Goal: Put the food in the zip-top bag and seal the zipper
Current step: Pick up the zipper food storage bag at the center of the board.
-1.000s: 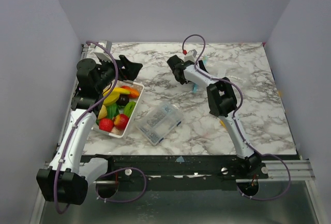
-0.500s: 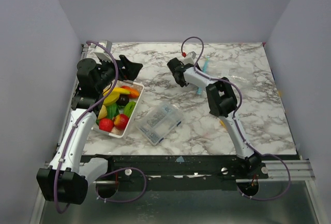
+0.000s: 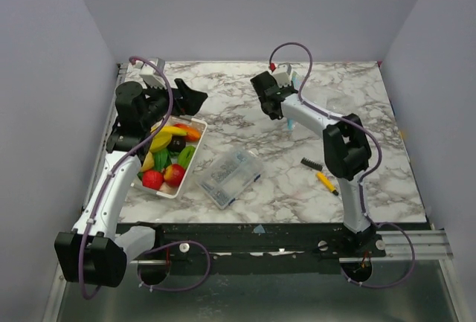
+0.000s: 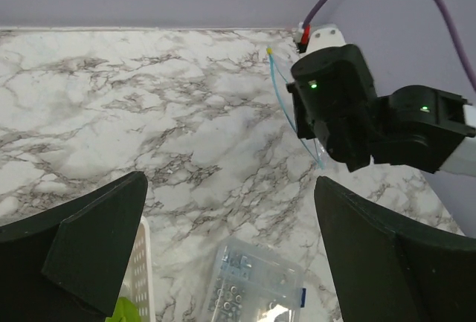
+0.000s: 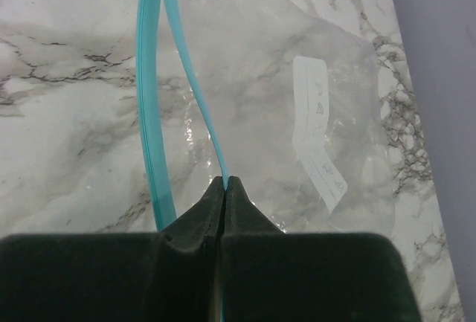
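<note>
My right gripper is pinching one half of the zipper (image 5: 195, 88) while the other half hangs loose. My left gripper should take hold of the loose half (image 5: 150, 121) before fetching food.
The food (image 3: 160, 142), glossy toy fruits and vegetables, lies piled in a white tray (image 3: 194, 157) at the left. My left gripper (image 3: 190, 97) hangs open above the tray's far end; in its wrist view its jaws (image 4: 229, 181) stand wide apart over bare marble. The clear zip-top bag (image 5: 297, 76) is held up by its mouth at the back right (image 3: 327, 106). Its mouth gapes, with the two teal halves of the zipper (image 5: 149, 76) apart. My right gripper (image 5: 224, 181) is shut on the right-hand half of the strip, and it shows from above (image 3: 279, 112) at the bag's left edge.
A clear rigid box (image 3: 229, 175) of small parts lies in the middle near the front, also in the left wrist view (image 4: 260, 285). A yellow-handled black brush (image 3: 320, 175) lies at the front right. Purple walls close in the table on three sides.
My right gripper has shut on the zipper strip, and its arm has swung right, uncovering the brush. The left arm has shifted only slightly and stays open.
</note>
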{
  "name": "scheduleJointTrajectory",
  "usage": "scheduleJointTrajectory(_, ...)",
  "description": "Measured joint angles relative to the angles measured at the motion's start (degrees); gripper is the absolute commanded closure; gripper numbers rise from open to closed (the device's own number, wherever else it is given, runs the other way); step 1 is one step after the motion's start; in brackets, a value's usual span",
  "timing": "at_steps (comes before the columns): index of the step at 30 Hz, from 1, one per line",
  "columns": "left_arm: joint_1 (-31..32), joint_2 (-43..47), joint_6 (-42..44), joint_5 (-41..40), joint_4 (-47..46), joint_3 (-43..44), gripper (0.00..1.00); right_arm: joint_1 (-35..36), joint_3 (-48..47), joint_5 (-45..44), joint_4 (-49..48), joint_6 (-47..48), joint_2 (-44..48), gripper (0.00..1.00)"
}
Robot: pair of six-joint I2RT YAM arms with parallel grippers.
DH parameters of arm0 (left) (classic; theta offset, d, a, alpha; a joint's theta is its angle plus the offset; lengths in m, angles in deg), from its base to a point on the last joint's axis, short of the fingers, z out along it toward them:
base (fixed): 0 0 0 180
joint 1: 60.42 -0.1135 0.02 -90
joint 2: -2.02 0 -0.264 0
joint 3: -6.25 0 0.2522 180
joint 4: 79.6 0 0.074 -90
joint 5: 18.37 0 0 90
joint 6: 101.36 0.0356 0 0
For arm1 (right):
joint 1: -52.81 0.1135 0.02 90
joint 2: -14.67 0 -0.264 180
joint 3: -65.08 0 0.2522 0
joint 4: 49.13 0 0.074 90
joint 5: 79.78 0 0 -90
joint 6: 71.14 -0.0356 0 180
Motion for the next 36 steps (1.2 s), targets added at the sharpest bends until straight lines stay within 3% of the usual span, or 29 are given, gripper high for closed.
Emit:
scheduleJointTrajectory(8,2.05,-3.23,-0.44,0.46,0.39,0.0,0.05,0.02,16.24,13.7,-13.07,5.4,16.24,1.0)
scheduleJointTrajectory(19,10.54,-8.15,-6.32,0.44,0.63,-0.87,0.04,0.02,26.86,31.04,-22.4,5.49,24.02,1.0)
scheduleJointTrajectory(27,17.9,-12.92,-16.83,-4.09,-5.86,-5.31,0.12,0.02,29.62,37.79,-25.35,3.98,29.0,1.0)
scheduleJointTrajectory(36,23.08,-25.53,-22.29,-8.76,-7.69,1.31,0.2,0.04,33.62,41.2,-26.29,1.7,34.67,1.0)
